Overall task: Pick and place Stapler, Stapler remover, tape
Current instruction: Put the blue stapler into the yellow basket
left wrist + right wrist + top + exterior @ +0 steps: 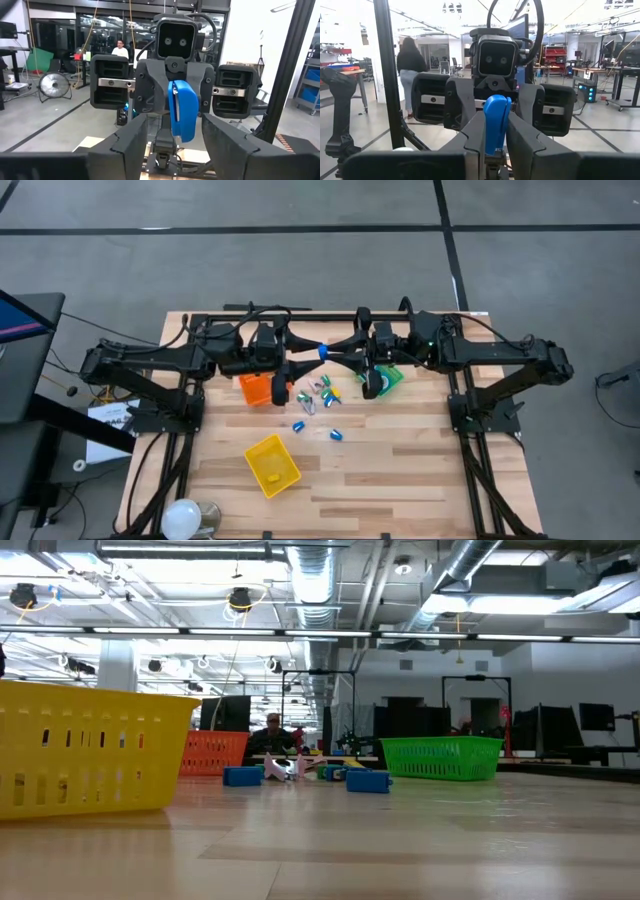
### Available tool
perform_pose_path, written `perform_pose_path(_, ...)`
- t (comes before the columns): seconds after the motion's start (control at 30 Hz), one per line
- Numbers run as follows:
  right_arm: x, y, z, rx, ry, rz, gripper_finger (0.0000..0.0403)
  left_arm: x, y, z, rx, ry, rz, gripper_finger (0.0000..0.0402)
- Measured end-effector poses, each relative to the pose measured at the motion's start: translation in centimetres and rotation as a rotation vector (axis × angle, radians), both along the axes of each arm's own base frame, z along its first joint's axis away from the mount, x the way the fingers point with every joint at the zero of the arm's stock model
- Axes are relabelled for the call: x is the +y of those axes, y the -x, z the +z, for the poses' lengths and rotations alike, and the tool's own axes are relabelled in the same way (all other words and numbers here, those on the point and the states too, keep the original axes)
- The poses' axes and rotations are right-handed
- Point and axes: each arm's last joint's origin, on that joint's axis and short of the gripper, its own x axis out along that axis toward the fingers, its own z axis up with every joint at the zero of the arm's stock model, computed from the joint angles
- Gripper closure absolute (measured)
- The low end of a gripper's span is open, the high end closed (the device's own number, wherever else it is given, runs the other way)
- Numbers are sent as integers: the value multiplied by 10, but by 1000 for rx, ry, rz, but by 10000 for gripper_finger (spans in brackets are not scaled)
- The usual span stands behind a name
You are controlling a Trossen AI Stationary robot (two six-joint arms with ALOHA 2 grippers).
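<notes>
I should close my left gripper on the blue stapler [323,352] before I open my right gripper, which holds it, because the yellow bin [272,467] is on my left gripper's side.
A blue stapler [322,351] is held in the air over the far middle of the table, between my two grippers, which face each other. My right gripper [495,142] is shut on it; the stapler [496,112] stands on end between its fingers. My left gripper [175,150] is open, its fingers wide apart at either side of the stapler [181,110], touching nothing. More small blue, green and pale pieces [318,395] lie on the table below. I cannot make out the tape rolls or a stapler remover among them. My right gripper pinches the blue stapler between its two fingers [474,137], by its lower part [495,131]. The fingers come level from the table's right. The stapler is lifted clear of the table and stands upright, its upper end [497,102] rising above the fingers.
An orange bin [254,388], a green bin [390,377] and a yellow bin [272,464] stand on the wooden table. Two blue pieces [298,425] [336,434] lie nearer the middle. A pale round lamp [185,518] sits at the near left corner. People stand in the room beyond.
</notes>
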Motion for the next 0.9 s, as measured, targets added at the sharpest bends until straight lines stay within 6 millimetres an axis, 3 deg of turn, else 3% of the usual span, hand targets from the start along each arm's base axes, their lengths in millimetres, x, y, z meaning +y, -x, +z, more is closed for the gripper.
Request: perform_pose_path(0.9,0,0,0,0,-2,-1,354,-1,0,0,0,-20,-27,347)
